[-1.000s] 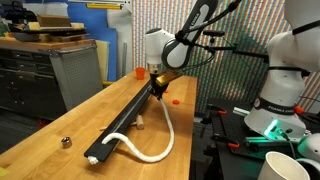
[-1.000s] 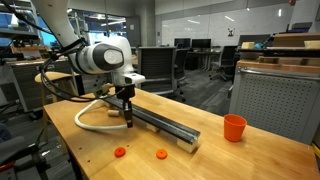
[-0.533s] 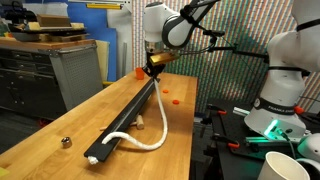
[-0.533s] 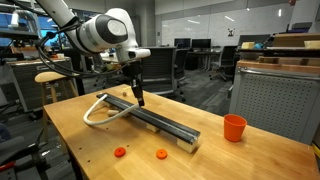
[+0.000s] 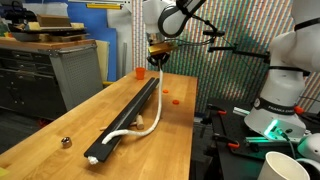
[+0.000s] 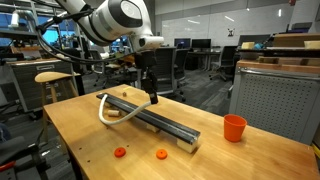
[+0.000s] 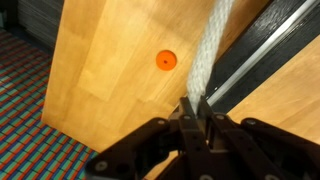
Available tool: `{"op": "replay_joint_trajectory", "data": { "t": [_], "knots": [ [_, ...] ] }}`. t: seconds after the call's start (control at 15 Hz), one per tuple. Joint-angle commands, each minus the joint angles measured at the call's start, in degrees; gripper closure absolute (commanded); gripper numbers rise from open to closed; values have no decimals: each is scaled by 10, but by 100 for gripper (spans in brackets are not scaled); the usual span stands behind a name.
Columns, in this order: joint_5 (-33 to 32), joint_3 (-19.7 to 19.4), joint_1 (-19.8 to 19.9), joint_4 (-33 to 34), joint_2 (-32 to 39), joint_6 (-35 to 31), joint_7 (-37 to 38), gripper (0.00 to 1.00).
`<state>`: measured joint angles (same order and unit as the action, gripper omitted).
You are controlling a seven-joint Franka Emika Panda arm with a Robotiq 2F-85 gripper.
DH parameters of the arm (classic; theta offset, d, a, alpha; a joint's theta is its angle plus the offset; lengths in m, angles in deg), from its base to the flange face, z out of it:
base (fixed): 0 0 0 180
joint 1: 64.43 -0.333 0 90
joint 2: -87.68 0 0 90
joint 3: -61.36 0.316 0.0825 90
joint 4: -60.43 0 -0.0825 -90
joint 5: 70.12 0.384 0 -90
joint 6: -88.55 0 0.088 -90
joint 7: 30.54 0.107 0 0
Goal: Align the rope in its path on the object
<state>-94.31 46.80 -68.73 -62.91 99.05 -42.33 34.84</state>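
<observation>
Next, I pull the rope straight toward the rail's end (image 6: 190, 134) near the orange cup before lowering it, because the white rope bows out (image 6: 112, 122) beside the black rail.
A long black rail (image 5: 130, 112) lies lengthwise on the wooden table, also in the other exterior view (image 6: 160, 120) and the wrist view (image 7: 262, 45). The thick white rope (image 5: 152, 110) hangs from my gripper down beside the rail and curls onto its near end (image 6: 103, 108). My gripper (image 5: 157, 58) is shut on the rope's free end, held above the rail's far part (image 6: 153, 97). In the wrist view the rope (image 7: 208, 50) runs from the closed fingers (image 7: 196, 112) along the rail's edge.
An orange cup (image 6: 234, 127) stands near the rail's end, also seen far back (image 5: 139, 72). Small orange discs (image 6: 120, 152) (image 6: 161, 153) (image 7: 165, 60) lie on the table. A small metal object (image 5: 66, 141) sits near the front edge. Another white robot (image 5: 285, 70) stands beside the table.
My gripper has risen and moved along the rail toward its far end with the rope in it. The rope's loop has been pulled straighter and closer to the rail.
</observation>
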Motion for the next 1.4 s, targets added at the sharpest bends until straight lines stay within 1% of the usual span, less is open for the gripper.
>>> {"op": "replay_joint_trajectory", "data": {
  "t": [0.0,0.07,0.13,0.67,0.73,0.8,1.07,1.33],
  "knots": [
    [5,15,27,47,18,48,9,97],
    [2,17,30,50,16,49,2,97],
    [-4,18,32,24,9,26,5,89],
    [-3,22,34,33,12,34,5,89],
    [-3,22,34,33,12,34,5,97],
    [-6,22,32,36,11,31,14,97],
    [15,23,36,86,39,52,33,97],
    [39,16,47,161,81,72,61,97]
  ]
}}
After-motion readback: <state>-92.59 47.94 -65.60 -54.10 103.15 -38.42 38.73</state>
